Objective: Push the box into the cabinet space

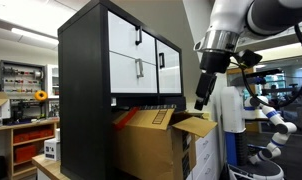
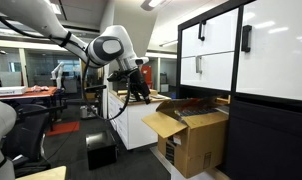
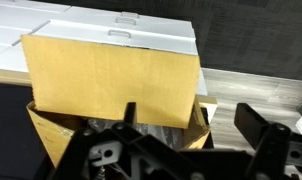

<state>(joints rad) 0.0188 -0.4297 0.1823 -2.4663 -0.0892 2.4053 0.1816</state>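
Note:
Next, I bring my gripper down in front of the box and push its front side [image 1: 184, 150] inward, because the box's open outer flap [image 1: 197, 126] sticks out below my gripper.
A brown cardboard box [image 1: 151, 140] with open flaps sits partly inside the lower opening of a black cabinet [image 1: 86, 90] with white drawer fronts. It shows in both exterior views [image 2: 196, 135]. My gripper [image 1: 202, 100] hangs in front of the box, apart from it, near its outer flap. In the wrist view the box's tall flap [image 3: 111, 75] fills the middle, and my gripper's fingers [image 3: 186, 125] are spread wide with nothing between them.
The cabinet front [image 2: 251, 60] with black handles rises above the box. White cabinets [image 2: 131, 115] stand behind the arm. Another white robot arm [image 1: 271, 120] is at the side. Lab benches and shelves [image 1: 21, 100] stand in the background.

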